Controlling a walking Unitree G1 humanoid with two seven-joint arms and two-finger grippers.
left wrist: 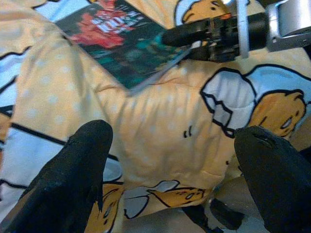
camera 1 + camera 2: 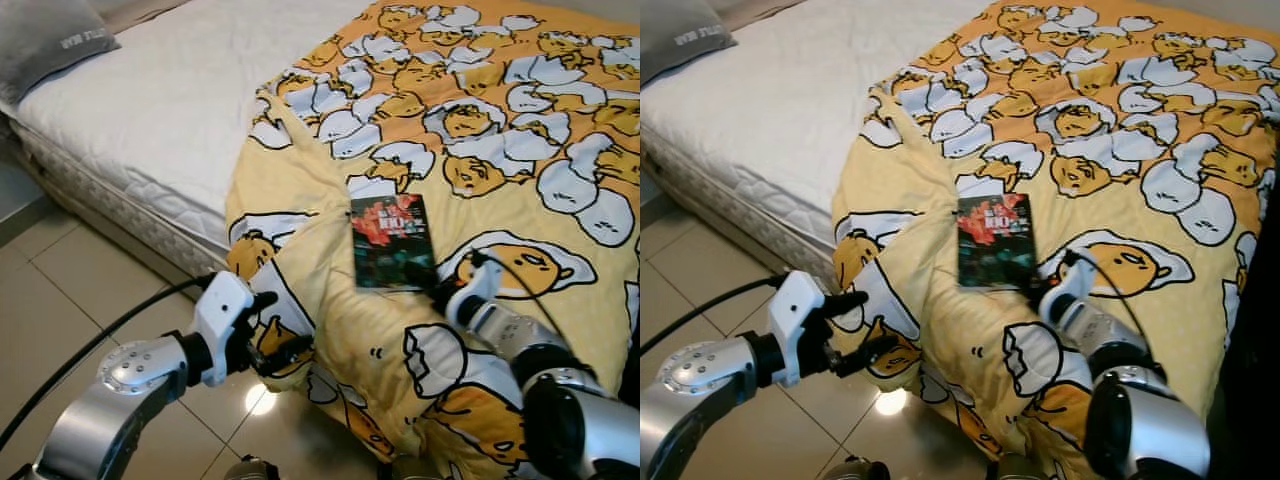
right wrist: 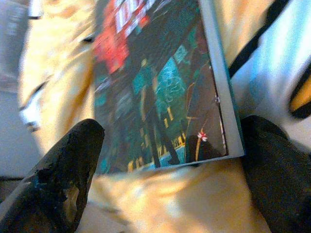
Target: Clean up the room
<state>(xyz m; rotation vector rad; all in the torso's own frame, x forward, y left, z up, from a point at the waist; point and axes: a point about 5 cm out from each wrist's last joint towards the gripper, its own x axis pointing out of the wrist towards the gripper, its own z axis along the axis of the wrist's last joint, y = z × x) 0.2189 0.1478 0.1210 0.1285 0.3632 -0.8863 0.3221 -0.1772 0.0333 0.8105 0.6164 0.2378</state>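
Note:
The book's near edge (image 2: 386,289) makes a straight line across the rumpled blanket, so I expect the book to stay closed and stiff when the robot carries it upright.
A dark book (image 2: 392,242) with a red and teal cover lies flat on the yellow egg-print blanket (image 2: 480,130), near the edge that hangs off the bed. My right gripper (image 2: 427,280) rests on the blanket at the book's near corner, open. In the right wrist view its fingers (image 3: 63,174) stand on either side of the book (image 3: 160,92) at its near edge. My left gripper (image 2: 278,326) is open at the blanket's hanging fold, lower and to the left of the book. The left wrist view looks over the blanket (image 1: 160,131) toward the book (image 1: 116,43) and the right gripper (image 1: 194,35).
The bare white mattress (image 2: 150,100) stretches to the left, with a grey pillow (image 2: 50,40) at its far corner. Beige tiled floor (image 2: 60,300) lies beside the bed below. A black cable (image 2: 100,330) trails from my left arm.

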